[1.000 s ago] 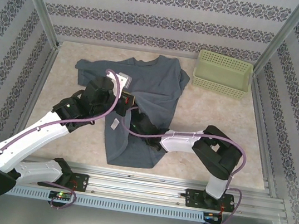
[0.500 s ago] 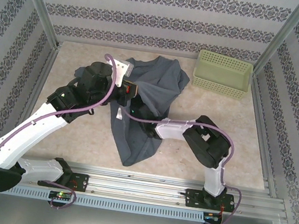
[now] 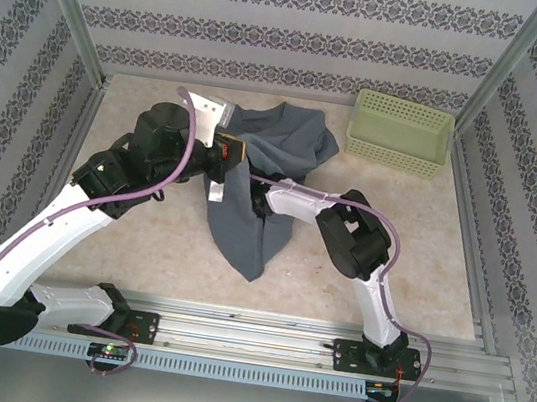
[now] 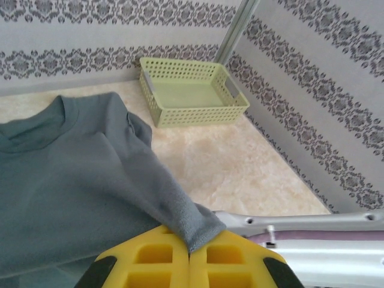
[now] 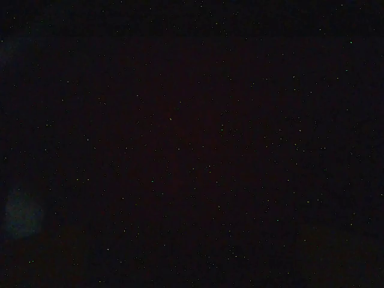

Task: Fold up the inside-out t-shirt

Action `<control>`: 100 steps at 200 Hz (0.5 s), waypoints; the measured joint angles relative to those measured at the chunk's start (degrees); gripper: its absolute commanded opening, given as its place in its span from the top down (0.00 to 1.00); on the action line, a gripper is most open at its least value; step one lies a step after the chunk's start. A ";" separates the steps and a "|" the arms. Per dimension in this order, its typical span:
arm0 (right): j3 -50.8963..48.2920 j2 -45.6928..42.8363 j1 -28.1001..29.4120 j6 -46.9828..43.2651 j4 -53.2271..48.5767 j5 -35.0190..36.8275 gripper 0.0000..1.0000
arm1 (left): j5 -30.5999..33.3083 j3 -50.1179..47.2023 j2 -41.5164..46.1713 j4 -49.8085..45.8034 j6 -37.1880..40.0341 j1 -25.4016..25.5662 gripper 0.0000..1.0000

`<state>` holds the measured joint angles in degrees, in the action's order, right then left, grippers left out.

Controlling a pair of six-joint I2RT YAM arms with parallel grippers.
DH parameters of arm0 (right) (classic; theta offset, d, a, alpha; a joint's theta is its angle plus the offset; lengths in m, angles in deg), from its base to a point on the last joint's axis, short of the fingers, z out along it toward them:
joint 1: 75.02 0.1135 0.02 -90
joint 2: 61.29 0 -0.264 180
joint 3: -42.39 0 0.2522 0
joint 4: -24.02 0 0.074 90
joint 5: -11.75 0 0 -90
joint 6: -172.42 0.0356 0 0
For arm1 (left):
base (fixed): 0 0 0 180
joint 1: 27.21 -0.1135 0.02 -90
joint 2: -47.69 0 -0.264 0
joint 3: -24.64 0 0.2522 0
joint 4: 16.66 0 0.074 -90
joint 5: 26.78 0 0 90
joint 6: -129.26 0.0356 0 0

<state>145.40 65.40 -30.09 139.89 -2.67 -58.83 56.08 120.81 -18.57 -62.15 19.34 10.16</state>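
Observation:
My left gripper is holding the t-shirt's edge [image 3: 251, 160] up, so I should keep reaching inside the t-shirt [image 3: 270, 165] with my right gripper until its fingers close on the inner cloth.
The slate blue-grey t-shirt [image 3: 292, 142] hangs bunched between the arms, its collar end lying on the table at the back and a tail drooping toward the front. My left gripper [image 3: 231, 155] is raised above the table and shut on a fold of the shirt's edge. In the left wrist view the yellow jaws of the left gripper [image 4: 192, 249] pinch that fold, with the t-shirt [image 4: 60, 168] spreading away to the collar. My right forearm [image 3: 294, 202] reaches left into the cloth, so its gripper is buried in the shirt. The right wrist view is black.
A pale green perforated basket [image 3: 400, 132] stands at the back right, also visible as the basket [image 4: 189, 90] in the left wrist view. Patterned walls and metal posts close the table on three sides. Bare tabletop [image 3: 414, 243] lies to the right.
The left gripper has lifted the shirt's edge straight up, gathering the flat shirt into a hanging bunch. The right arm has pushed further left into the cloth.

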 measured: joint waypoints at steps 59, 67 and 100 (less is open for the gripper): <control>20.20 9.84 -2.91 1.79 -15.72 -1.51 0.06 | -1.46 1.46 -0.02 0.04 -1.20 0.00 1.00; 23.74 11.61 -3.26 2.05 -18.53 -1.55 0.06 | -1.70 1.46 -0.02 0.09 -1.49 0.00 1.00; 34.42 16.92 -3.58 2.67 -28.04 -1.70 0.09 | -1.97 1.49 -0.24 0.50 -2.08 0.00 1.00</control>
<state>179.83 82.32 -33.68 142.56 -30.71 -60.54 54.11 122.30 -18.81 -61.65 17.26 10.16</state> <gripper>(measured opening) 0.941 0.049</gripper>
